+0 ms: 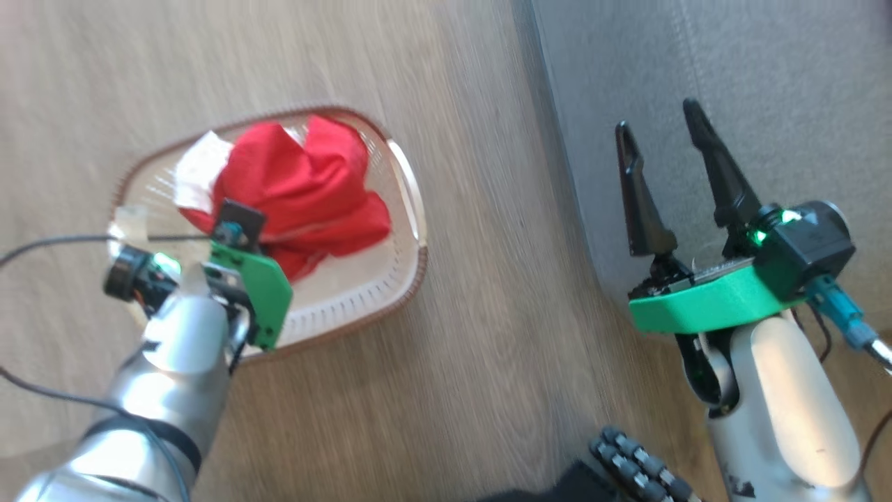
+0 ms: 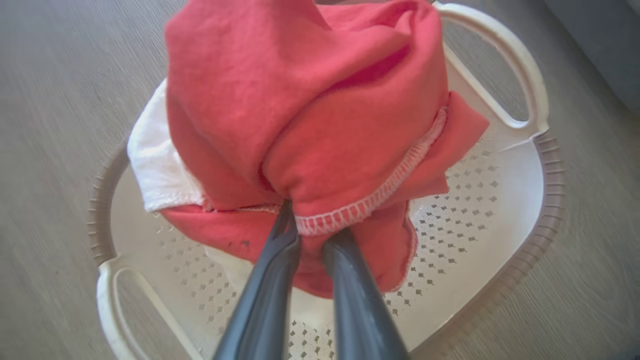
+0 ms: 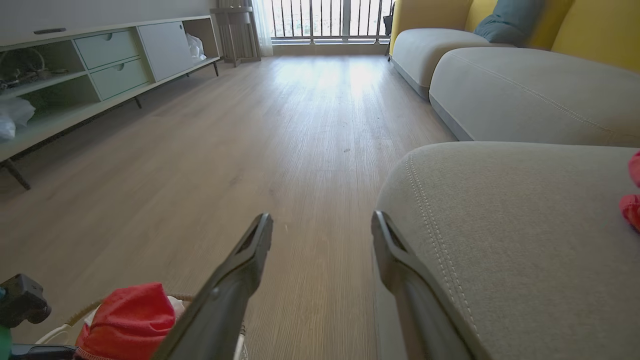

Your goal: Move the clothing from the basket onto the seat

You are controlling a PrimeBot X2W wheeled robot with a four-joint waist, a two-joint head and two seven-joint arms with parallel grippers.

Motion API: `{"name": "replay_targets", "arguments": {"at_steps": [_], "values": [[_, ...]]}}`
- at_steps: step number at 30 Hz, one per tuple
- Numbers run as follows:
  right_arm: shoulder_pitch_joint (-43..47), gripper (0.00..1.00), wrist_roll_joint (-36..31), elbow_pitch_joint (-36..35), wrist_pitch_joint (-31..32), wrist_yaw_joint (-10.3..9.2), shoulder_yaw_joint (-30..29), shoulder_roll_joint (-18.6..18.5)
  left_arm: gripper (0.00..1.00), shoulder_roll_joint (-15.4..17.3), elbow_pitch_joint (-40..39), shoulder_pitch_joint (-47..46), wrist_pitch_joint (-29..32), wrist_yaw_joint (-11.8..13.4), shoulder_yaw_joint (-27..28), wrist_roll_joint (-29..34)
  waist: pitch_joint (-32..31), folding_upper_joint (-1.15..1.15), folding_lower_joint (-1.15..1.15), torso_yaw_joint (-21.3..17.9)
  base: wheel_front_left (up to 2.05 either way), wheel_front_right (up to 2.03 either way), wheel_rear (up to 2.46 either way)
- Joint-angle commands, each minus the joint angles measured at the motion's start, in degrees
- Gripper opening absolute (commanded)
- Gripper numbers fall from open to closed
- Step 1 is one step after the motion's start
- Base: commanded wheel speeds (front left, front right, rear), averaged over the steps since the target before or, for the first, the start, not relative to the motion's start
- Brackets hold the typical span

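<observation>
I can see the basket's bottom (image 1: 349, 276) around the red clothing (image 1: 301, 188), so I should expect the basket to be empty when I carry the clothing to the seat.
The cream perforated basket (image 1: 376, 279) stands on the wooden floor, left of the grey seat (image 1: 766, 104). Red clothing (image 1: 300, 188) with a white sleeve is bunched up in it. My left gripper (image 2: 312, 235) is shut on the red clothing (image 2: 310, 115) at its white-stitched hem, and the bundle hangs above the basket floor (image 2: 500, 210). My right gripper (image 1: 656, 116) is open and holds nothing, over the seat's left edge. In the right wrist view the open right gripper (image 3: 321, 217) points along the floor beside the seat (image 3: 525, 225). A bit of red fabric (image 3: 631, 200) lies on the seat's far right.
Bare wooden floor (image 1: 488, 348) lies between basket and seat. A low cabinet (image 3: 100, 65) runs along the left wall. More grey cushions (image 3: 525, 90) with yellow backs stand beyond the seat. A black cable (image 1: 56, 244) trails from my left wrist.
</observation>
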Motion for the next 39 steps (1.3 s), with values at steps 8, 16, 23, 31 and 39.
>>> {"name": "replay_targets", "arguments": {"at_steps": [8, 16, 23, 31, 39], "values": [[3.8, 1.0, -0.8, -0.5, -0.4, -0.02, 0.6, -0.9, 0.0, -1.4, -5.7, 5.2, -2.1, 0.2, 1.0, -1.9, -12.7, -0.01, 0.0, 6.0, 0.0, 0.0, 0.0], [5.9, 1.0, -1.2, 0.4, -0.4, -0.02, 0.1, -1.2, 0.0, -2.3, -22.5, 12.6, -2.2, 2.2, 2.3, -2.3, -19.4, -0.01, 0.0, 8.6, 0.0, 0.0, 0.0], [7.9, 1.0, -1.4, 0.4, -0.4, -0.02, -1.5, -1.0, 0.0, -2.1, -35.9, 17.8, -2.2, 3.6, 4.3, -0.9, -23.0, -0.01, 0.0, 11.1, 0.0, 0.0, 0.0], [10.2, 1.0, -1.8, 0.9, -0.4, -0.02, -2.3, -1.7, 0.0, -2.5, -48.4, 23.5, -2.2, 4.8, 7.2, -0.2, -26.8, -0.01, 0.0, 14.0, 0.0, 0.0, 0.0], [12.3, 1.0, -2.2, 0.4, -0.4, -0.02, -3.2, -1.7, 0.0, -2.9, -58.1, 28.4, -2.2, 5.0, 8.3, 0.6, -29.4, -0.01, 0.0, 16.0, 0.0, 0.0, 0.0]]}}
